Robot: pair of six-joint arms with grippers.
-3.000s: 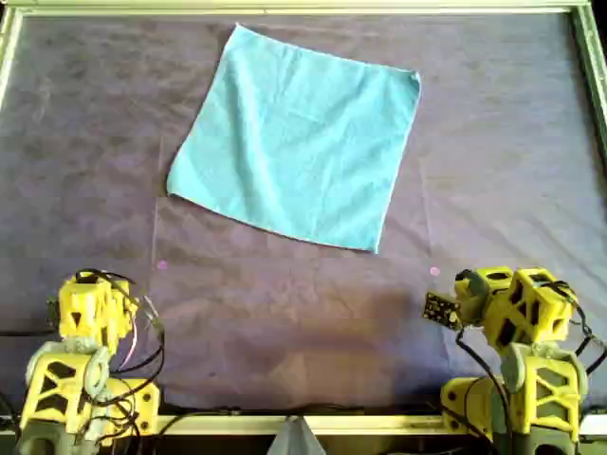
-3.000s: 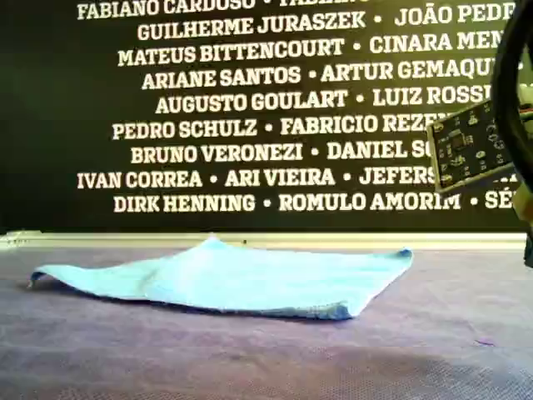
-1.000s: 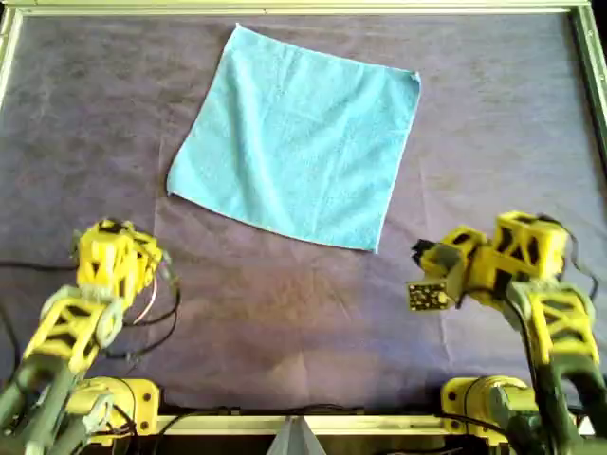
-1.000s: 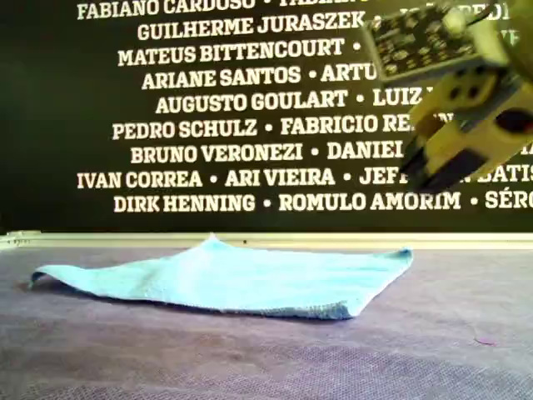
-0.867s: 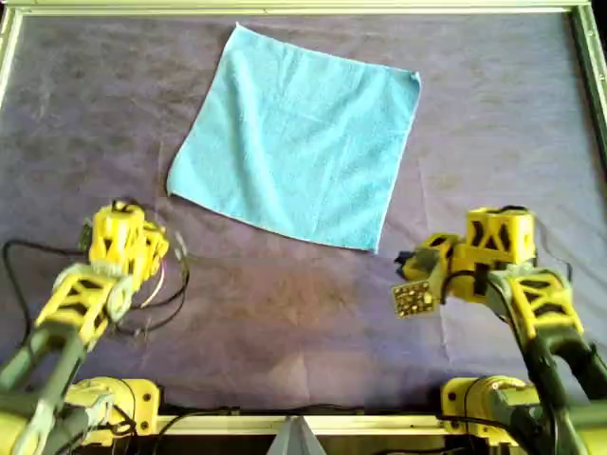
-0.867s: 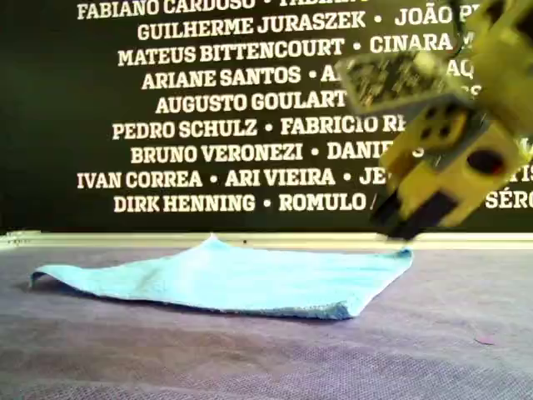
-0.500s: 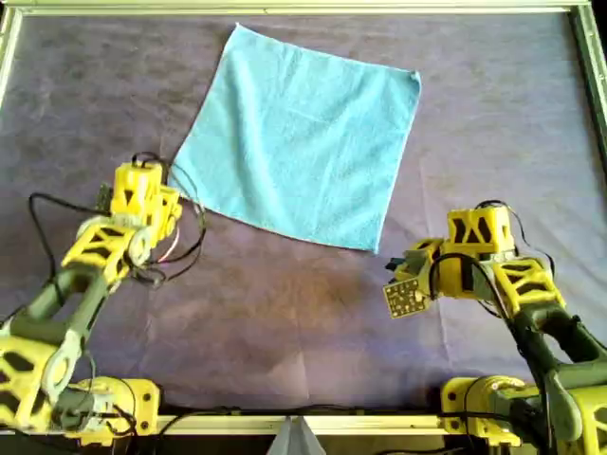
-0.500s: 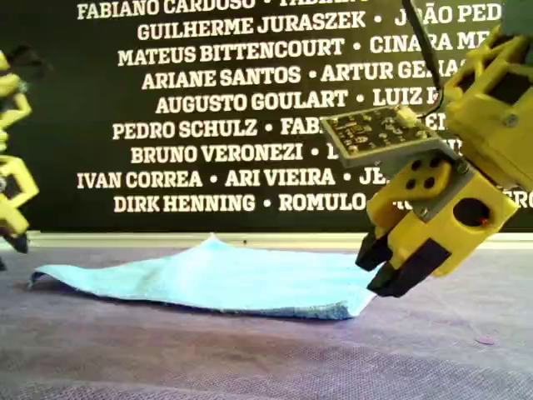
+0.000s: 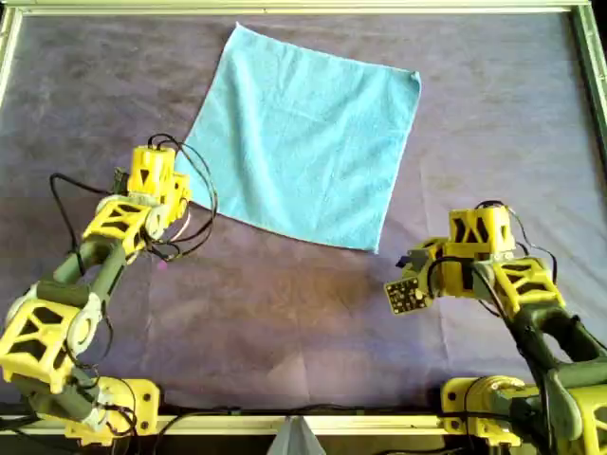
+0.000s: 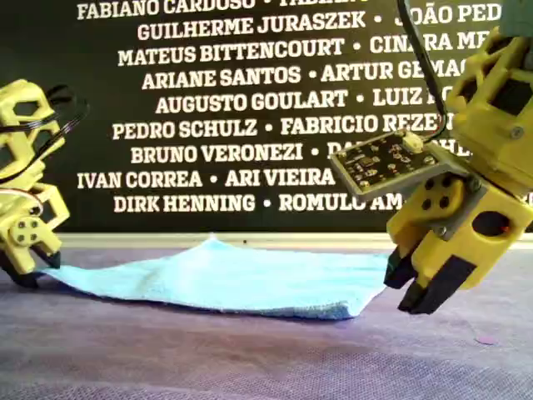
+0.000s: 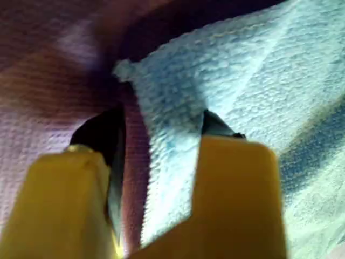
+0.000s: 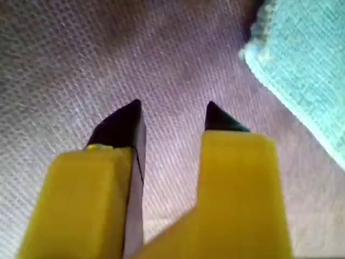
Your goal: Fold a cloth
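Observation:
The cloth's thin near edge [image 9: 282,230] is lying close against the cover, so the light blue cloth [image 9: 303,135] will fold over and stay flat when I bring that edge across.
The light blue cloth [image 9: 303,133] lies flat and unfolded, turned like a diamond, on the far half of the table in the overhead view. My left gripper [image 9: 174,194] is down at the cloth's corner on the overhead view's left. It is open, and the left wrist view shows the cloth [image 11: 242,70] corner lying between its fingers [image 11: 213,127]. My right gripper [image 9: 403,261] is open over the bare cover, just short of the cloth's near corner [image 12: 307,59]. In the exterior view the right gripper [image 10: 412,290] hangs slightly above the cover.
A dark purple-grey table cover [image 9: 285,322] fills the table, bounded by a pale frame rail [image 9: 285,8] at the far edge. A black banner with white names [image 10: 250,100] stands behind the table in the exterior view. Loose cables [image 9: 194,204] trail by the left arm.
The left arm has come forward from the near edge; the right has moved left and down. The left gripper has reached the cloth's corner on the overhead view's left; the right has dropped toward the near corner. The cloth has not moved.

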